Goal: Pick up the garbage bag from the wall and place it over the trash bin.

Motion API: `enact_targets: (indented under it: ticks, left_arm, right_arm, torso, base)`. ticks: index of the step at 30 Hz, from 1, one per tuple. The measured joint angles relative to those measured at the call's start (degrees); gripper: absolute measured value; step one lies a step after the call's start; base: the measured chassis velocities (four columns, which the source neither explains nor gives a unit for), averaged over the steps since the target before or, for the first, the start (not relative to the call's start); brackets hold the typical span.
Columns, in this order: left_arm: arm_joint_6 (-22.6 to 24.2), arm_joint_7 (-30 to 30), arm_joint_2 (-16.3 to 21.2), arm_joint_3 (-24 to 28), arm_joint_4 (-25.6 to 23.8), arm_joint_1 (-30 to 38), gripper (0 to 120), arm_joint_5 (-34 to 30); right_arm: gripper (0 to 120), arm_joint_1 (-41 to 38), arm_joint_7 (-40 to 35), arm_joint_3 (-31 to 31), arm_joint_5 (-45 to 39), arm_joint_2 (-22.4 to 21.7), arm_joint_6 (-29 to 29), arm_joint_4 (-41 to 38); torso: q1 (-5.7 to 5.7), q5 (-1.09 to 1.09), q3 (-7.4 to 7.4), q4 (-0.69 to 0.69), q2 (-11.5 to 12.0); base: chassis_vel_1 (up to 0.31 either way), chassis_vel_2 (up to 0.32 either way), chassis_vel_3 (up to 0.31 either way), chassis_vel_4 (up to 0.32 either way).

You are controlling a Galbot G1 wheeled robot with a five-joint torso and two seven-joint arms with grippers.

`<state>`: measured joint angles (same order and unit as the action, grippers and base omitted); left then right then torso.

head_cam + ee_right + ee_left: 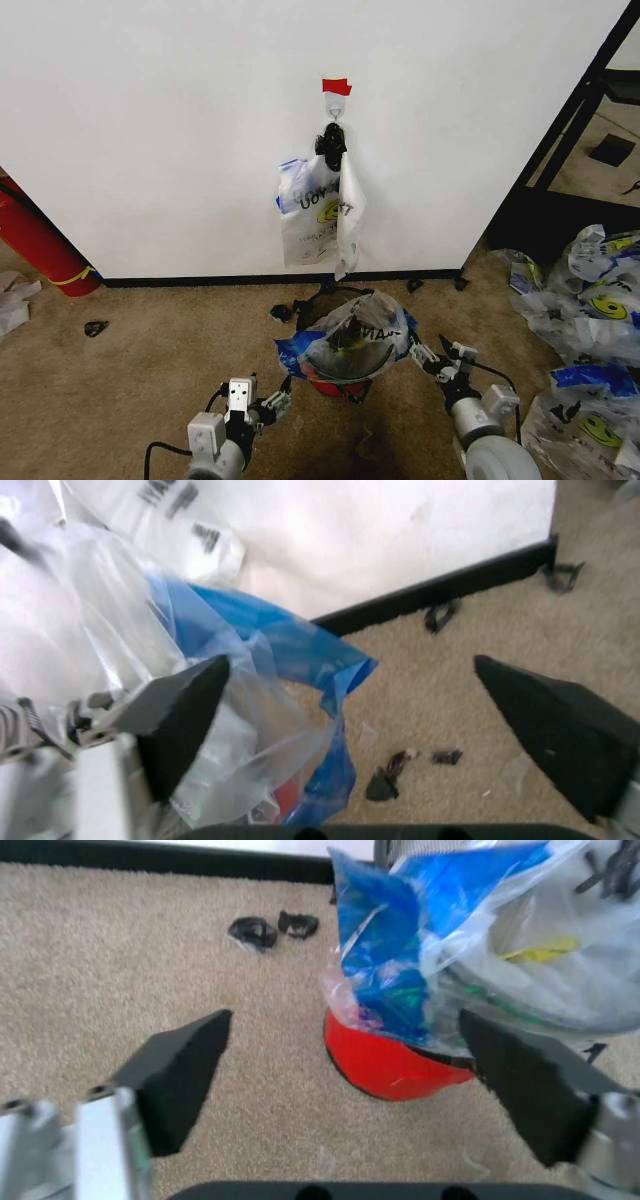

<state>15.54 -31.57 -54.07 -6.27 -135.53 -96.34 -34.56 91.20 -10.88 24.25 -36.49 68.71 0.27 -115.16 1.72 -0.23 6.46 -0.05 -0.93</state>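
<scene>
I expect the middle of the translucent bag to sink inside and line the bin when I push down, because the bag lies loose across the bin's opening.
A garbage bag with a yellow smiley hangs from a clear hook under red tape on the white wall. Below it stands the black trash bin with its red base, and a second translucent bag with blue patches is draped over the bin's mouth. My left gripper is low at the bin's left, open, its fingers wide apart and off the plastic. At the bin's right my right gripper is open too, one finger close against the bag's blue edge.
A tall red cylinder leans at the far left. Several similar bags are heaped on the carpet at the right. Small black scraps lie near the black baseboard. A black-framed opening is at the right.
</scene>
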Motion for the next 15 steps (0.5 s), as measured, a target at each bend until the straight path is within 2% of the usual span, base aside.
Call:
enact_targets:
  ticks: [3,6,7,9,11,13,14,15]
  left_arm:
    - [-1.6,0.0,0.5,-0.7,-1.9,-1.0,100,1.2]
    - [-2.7,0.2,1.6,-1.7,-2.9,1.2,100,0.6]
    - [-2.7,0.2,1.6,-1.7,-2.9,1.2,100,0.6]
    - [-3.4,0.6,2.8,-2.2,-3.0,5.8,100,-4.2]
    - [-3.5,1.7,3.8,-3.0,-2.9,10.8,100,-10.7]
    - [-3.4,2.7,4.7,-2.6,-1.5,15.1,100,-14.4]
    - [-2.9,3.1,5.2,-1.7,-0.2,17.6,100,-15.7]
    - [-2.9,3.1,5.2,-1.7,-0.2,17.6,100,-15.7]
  right_arm:
    - [100,1.5,-0.5,1.1,2.1,0.7,3.6,-0.9]
    - [100,2.8,-0.4,2.3,5.7,2.0,9.4,-1.1]
    - [100,2.8,-0.4,2.3,5.7,2.0,9.4,-1.1]
    - [100,3.9,0.4,3.3,9.2,3.3,14.9,-0.8]
    - [100,3.9,2.2,3.7,14.2,4.5,22.7,1.0]
    - [100,3.5,4.6,4.1,18.7,5.5,30.0,3.0]
    - [100,3.8,5.9,4.4,20.2,6.0,33.1,3.6]
    - [100,3.8,5.9,4.4,20.2,6.0,33.1,3.6]
  torso:
    - [0.00,0.00,0.00,0.01,0.0]
    - [0.00,0.00,0.00,0.00,0.0]
    - [0.00,0.00,0.00,0.00,0.0]
    - [0.00,0.00,0.01,0.01,0.0]
    - [0.00,-0.02,0.01,-0.07,0.0]
    - [0.01,0.02,0.01,0.04,0.0]
    - [0.01,0.00,0.01,0.03,0.0]
    - [0.01,0.00,0.01,0.03,0.0]
  base:
    - [0.000,0.000,0.000,0.000]
    - [0.000,0.000,0.000,0.000]
    - [0.000,0.000,0.000,0.000]
    - [0.000,0.000,0.000,0.000]
    - [0.000,0.000,0.000,0.000]
    - [0.000,0.000,0.000,0.000]
    - [0.000,0.000,0.000,0.000]
    - [0.000,0.000,0.000,0.000]
